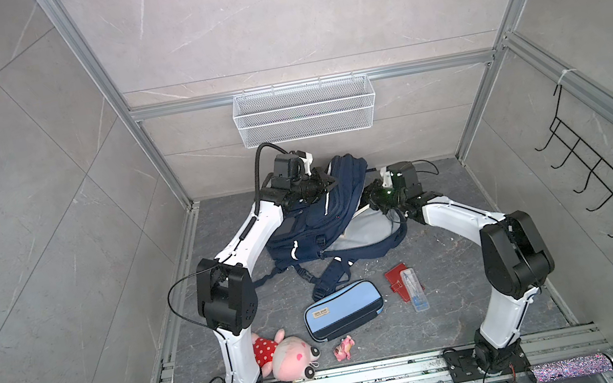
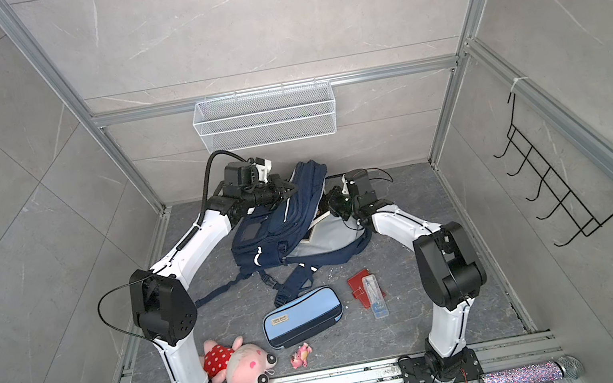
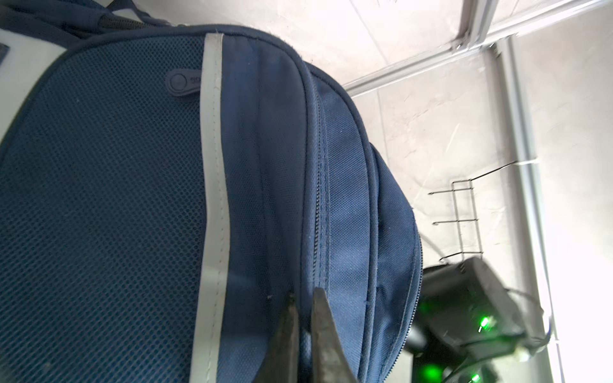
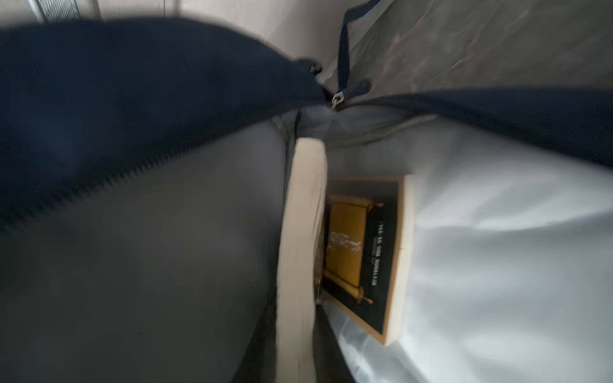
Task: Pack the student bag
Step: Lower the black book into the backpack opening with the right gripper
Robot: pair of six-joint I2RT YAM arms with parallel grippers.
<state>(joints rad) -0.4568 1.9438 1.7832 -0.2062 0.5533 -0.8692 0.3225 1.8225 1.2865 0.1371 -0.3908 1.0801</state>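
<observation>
My right gripper should push the cream-edged book in next until it sits deep beside the second book (image 4: 364, 252), because the lifted flap holds the bag's opening (image 1: 362, 222) wide around the cream-edged book.
The student bag (image 1: 309, 217), a navy backpack with white stripes, lies at the back of the floor in both top views (image 2: 273, 227); its main compartment gapes toward the right, showing grey lining. My left gripper (image 1: 327, 185) (image 3: 305, 295) is shut on the fabric beside a zip near the bag's top and holds the flap up. My right gripper (image 1: 371, 200) (image 4: 295, 358) reaches into the opening, shut on a book (image 4: 302, 232) with cream page edges. A second book (image 4: 361, 252) with a black and yellow cover lies inside on the lining.
On the floor in front lie a light-blue pencil case (image 1: 343, 310), a red wallet (image 1: 397, 276), a clear pen box (image 1: 415, 290), a pink plush (image 1: 286, 356) and a small pink toy (image 1: 343, 348). A wire basket (image 1: 304, 110) hangs on the back wall, a hook rack (image 1: 611, 183) at the right.
</observation>
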